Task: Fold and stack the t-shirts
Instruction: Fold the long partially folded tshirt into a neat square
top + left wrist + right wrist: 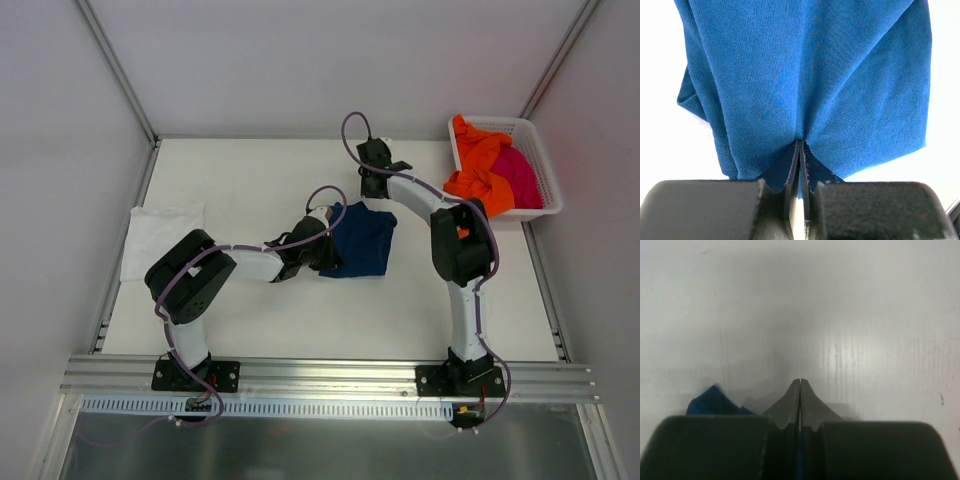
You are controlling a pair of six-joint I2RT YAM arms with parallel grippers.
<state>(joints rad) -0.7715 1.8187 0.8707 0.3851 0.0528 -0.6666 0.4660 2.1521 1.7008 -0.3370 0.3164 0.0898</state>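
The closed fingers of my right gripper are past the navy blue t-shirt's far edge. I should move my right gripper back onto the corner nearest the basket.
A navy blue t-shirt lies folded in the middle of the table. My left gripper sits at its left edge. In the left wrist view the gripper is shut, and the blue cloth puckers into its tips. My right gripper is just behind the shirt's far edge. It is shut with nothing in it, over bare table, with a corner of blue cloth at its lower left. A folded white t-shirt lies at the table's left edge. An orange t-shirt and a magenta one are heaped in the basket.
The white lattice basket stands at the back right corner. Metal frame posts run up the back corners. A rail with both arm bases runs along the near edge.
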